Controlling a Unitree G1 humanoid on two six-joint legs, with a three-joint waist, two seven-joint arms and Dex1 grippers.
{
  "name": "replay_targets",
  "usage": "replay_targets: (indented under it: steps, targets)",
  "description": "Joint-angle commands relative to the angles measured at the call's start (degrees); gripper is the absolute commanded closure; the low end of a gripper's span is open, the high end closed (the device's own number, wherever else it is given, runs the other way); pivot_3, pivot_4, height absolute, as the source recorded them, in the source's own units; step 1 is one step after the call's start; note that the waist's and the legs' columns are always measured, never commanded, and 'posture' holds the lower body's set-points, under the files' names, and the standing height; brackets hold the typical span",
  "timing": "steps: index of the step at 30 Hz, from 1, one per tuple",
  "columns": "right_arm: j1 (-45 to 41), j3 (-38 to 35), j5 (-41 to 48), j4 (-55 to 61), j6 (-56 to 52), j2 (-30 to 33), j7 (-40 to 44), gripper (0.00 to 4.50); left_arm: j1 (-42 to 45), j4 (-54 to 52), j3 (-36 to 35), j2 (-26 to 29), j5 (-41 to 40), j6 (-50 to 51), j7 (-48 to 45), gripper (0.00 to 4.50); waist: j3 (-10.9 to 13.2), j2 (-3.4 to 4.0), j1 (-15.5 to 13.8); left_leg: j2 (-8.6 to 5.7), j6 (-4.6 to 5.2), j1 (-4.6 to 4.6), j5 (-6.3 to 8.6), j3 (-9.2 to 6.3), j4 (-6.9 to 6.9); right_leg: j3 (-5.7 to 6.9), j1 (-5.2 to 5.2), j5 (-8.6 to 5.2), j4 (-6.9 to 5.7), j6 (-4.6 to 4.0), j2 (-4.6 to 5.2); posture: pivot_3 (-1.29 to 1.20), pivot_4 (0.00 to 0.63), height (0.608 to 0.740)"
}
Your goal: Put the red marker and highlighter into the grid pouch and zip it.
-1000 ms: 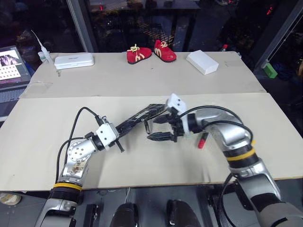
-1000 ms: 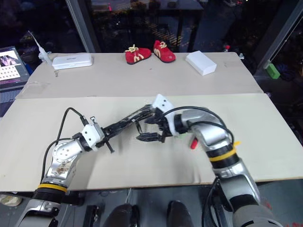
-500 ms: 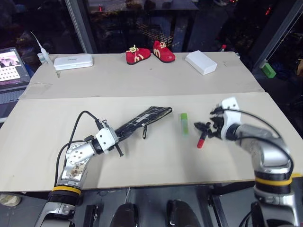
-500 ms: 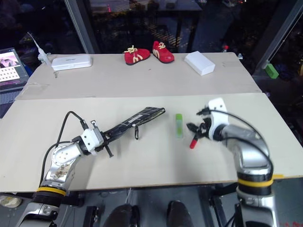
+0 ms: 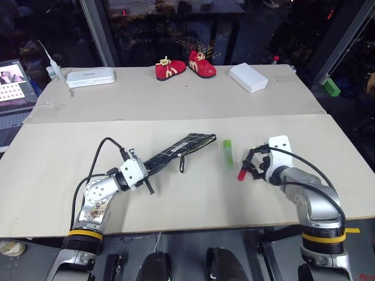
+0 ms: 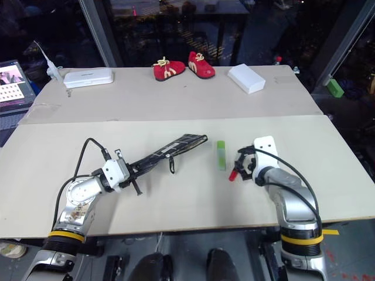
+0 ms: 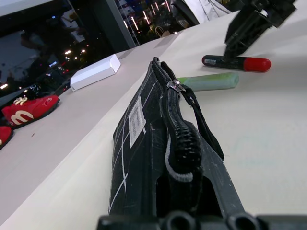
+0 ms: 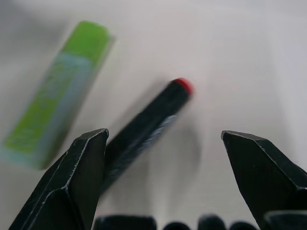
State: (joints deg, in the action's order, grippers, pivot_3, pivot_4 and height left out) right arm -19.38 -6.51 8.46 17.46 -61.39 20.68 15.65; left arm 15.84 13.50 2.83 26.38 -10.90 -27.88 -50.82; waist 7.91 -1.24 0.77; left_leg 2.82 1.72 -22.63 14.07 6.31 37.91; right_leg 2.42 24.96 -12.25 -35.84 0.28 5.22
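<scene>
My gripper is about to push the red marker in. A thin piece of lining shows past the zipper pull (image 5: pixel 181 163), so I expect the grid pouch's opening (image 5: pixel 203 142) to then widen.
The grid pouch (image 5: pixel 179 149) stretches across the middle of the table, standing on its long edge with the zipper side (image 7: pixel 180 139) up. My left gripper (image 5: pixel 142 171) is shut on its near end. Just past the pouch's far end lies the pale-green highlighter (image 5: pixel 227 153). The red marker (image 5: pixel 242 170) rests to the right of it, red end toward me. My right gripper (image 5: pixel 252 165) is open low over the marker, whose barrel (image 8: pixel 144 127) lies between the fingers, close to one finger (image 8: pixel 76 177).
A pair of red shoes (image 5: pixel 186 64), a white box (image 5: pixel 249 77) and a flat white case (image 5: pixel 91 76) sit along the far side of the table. A laptop (image 5: pixel 13 82) stands at the far left. A small green block (image 5: pixel 332 86) lies beyond the table's right edge.
My right gripper has left the pouch's far end and swung right and down to the red marker. The left gripper still holds the pouch in place.
</scene>
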Motion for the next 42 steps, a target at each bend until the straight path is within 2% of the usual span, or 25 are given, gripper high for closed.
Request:
replay_targets:
  steps: [1, 6, 11, 12, 13, 20, 22, 27, 29, 33, 37, 39, 42]
  targets:
    - [-0.31, 0.03, 0.11, 0.58, 0.3, -0.24, -1.01, 0.3, 0.66, -0.87, -1.31, 0.08, -1.41, -0.62, 0.37, 4.5, 0.0, 0.0, 0.0, 0.0, 0.0, 0.01, 0.0, -0.01, 0.0, 0.0, -0.01, 0.0, 0.0, 0.0, 0.0, 0.0, 0.15, 0.74]
    - [0.5, 1.12, -0.62, 0.07, -0.02, -1.22, -2.58, 0.3, 0.57, -1.09, -1.13, -0.06, -1.23, -0.59, 0.56, 4.5, 0.0, 0.0, 0.0, 0.0, 0.0, 0.0, 0.0, -0.02, 0.0, 0.0, 0.0, 0.0, 0.01, 0.0, -0.01, 0.0, 0.15, 0.74]
    - [2.37, -1.67, 0.61, 0.83, -4.58, -7.51, -6.76, 0.3, 1.04, -0.87, -1.27, -0.06, -1.25, -0.41, 0.68, 4.5, -0.05, -0.06, 0.1, 0.01, 0.0, 0.03, 0.0, -0.02, 0.0, 0.0, -0.03, 0.0, -0.01, 0.0, -0.02, 0.0, 0.15, 0.74]
    - [2.9, -0.95, 0.57, 1.42, -4.98, -8.17, -7.06, 0.82, 1.08, -0.79, -1.29, -0.1, -1.26, -0.39, 0.71, 4.5, -0.05, -0.06, 0.09, 0.02, 0.0, 0.08, 0.0, -0.03, 0.0, -0.01, -0.06, 0.0, -0.01, 0.0, -0.02, 0.0, 0.15, 0.74]
    - [3.3, -0.66, 0.54, 1.95, -5.63, -9.18, -7.5, 0.99, 1.04, -0.81, -1.32, -0.11, -1.3, -0.38, 0.72, 4.5, -0.06, -0.08, 0.06, 0.03, 0.0, 0.11, 0.01, -0.04, 0.0, 0.0, -0.09, 0.0, -0.01, 0.0, -0.03, 0.0, 0.15, 0.74]
    - [4.6, -0.15, -0.74, 1.57, -3.35, -9.83, -9.05, 3.52, 1.11, -0.93, -1.08, -0.38, -0.94, -0.4, 0.85, 4.5, -0.14, -0.21, 0.42, 0.05, 0.02, 0.44, 0.03, -0.13, -0.01, 0.01, -0.46, -0.02, 0.05, 0.0, -0.03, 0.0, 0.15, 0.74]
    - [4.54, -0.68, -0.41, 1.37, -3.04, -9.67, -8.86, 3.97, 1.33, -0.78, -1.15, -0.2, -0.89, -0.47, 0.76, 4.5, -0.14, -0.21, 0.39, 0.05, 0.02, 0.53, 0.03, -0.16, -0.03, 0.01, -0.55, -0.04, 0.06, 0.01, -0.03, 0.0, 0.15, 0.74]
    - [0.0, -3.51, 0.21, -0.89, 2.36, -9.16, -8.82, 3.97, 1.36, -0.9, -1.59, 0.24, -1.34, -0.47, 0.54, 4.5, -0.14, -0.22, 0.54, 0.04, 0.03, 0.57, 0.03, -0.17, -0.03, -0.02, -0.61, -0.05, 0.1, 0.02, -0.02, 0.0, 0.15, 0.74]
    - [-2.54, -2.17, 1.01, -1.21, 7.63, -6.74, -4.91, 3.97, 1.04, -1.12, -1.44, 0.35, -1.37, -0.49, 0.26, 4.5, -0.12, -0.19, 0.6, 0.04, 0.03, 0.58, 0.03, -0.16, -0.03, -0.05, -0.61, -0.06, 0.1, 0.04, -0.02, 0.0, 0.15, 0.74]
    - [-6.28, 4.24, 2.93, 0.56, 19.87, 2.91, 11.34, 3.97, 0.42, -1.72, -1.33, 0.62, -1.62, -0.41, -0.45, 4.5, 0.03, 0.01, 0.68, 0.0, 0.07, 0.43, 0.05, -0.14, -0.03, -0.1, -0.42, -0.07, 0.12, 0.05, 0.0, 0.0, 0.15, 0.74]
    - [-6.72, 13.62, -4.72, -1.29, 45.04, 17.43, 27.35, 3.97, 0.27, -1.96, -1.44, 1.03, -1.82, -0.23, -1.04, 4.5, 0.03, -0.01, 0.27, 0.0, 0.21, 0.35, 0.15, -0.15, -0.07, -0.03, -0.37, -0.15, 0.16, 0.17, -0.06, 0.0, 0.15, 0.74]
    - [-7.86, 16.39, -8.45, -5.5, 55.22, 21.87, 30.89, 3.97, 0.11, -2.06, -1.44, 1.09, -1.87, -0.22, -1.19, 4.5, 0.03, -0.02, 0.02, -0.01, 0.22, 0.32, 0.18, -0.11, -0.08, -0.02, -0.42, -0.18, 0.24, 0.21, -0.03, 0.0, 0.15, 0.74]
    - [-10.21, 18.05, -11.52, -11.41, 65.24, 24.41, 32.68, 3.97, -0.25, -2.44, -1.36, 1.01, -1.87, -0.15, -1.29, 4.5, 0.04, -0.03, 0.0, -0.04, 0.25, 0.33, 0.19, 0.03, -0.04, -0.04, -0.57, -0.14, 0.55, 0.25, 0.01, 0.0, 0.15, 0.74]
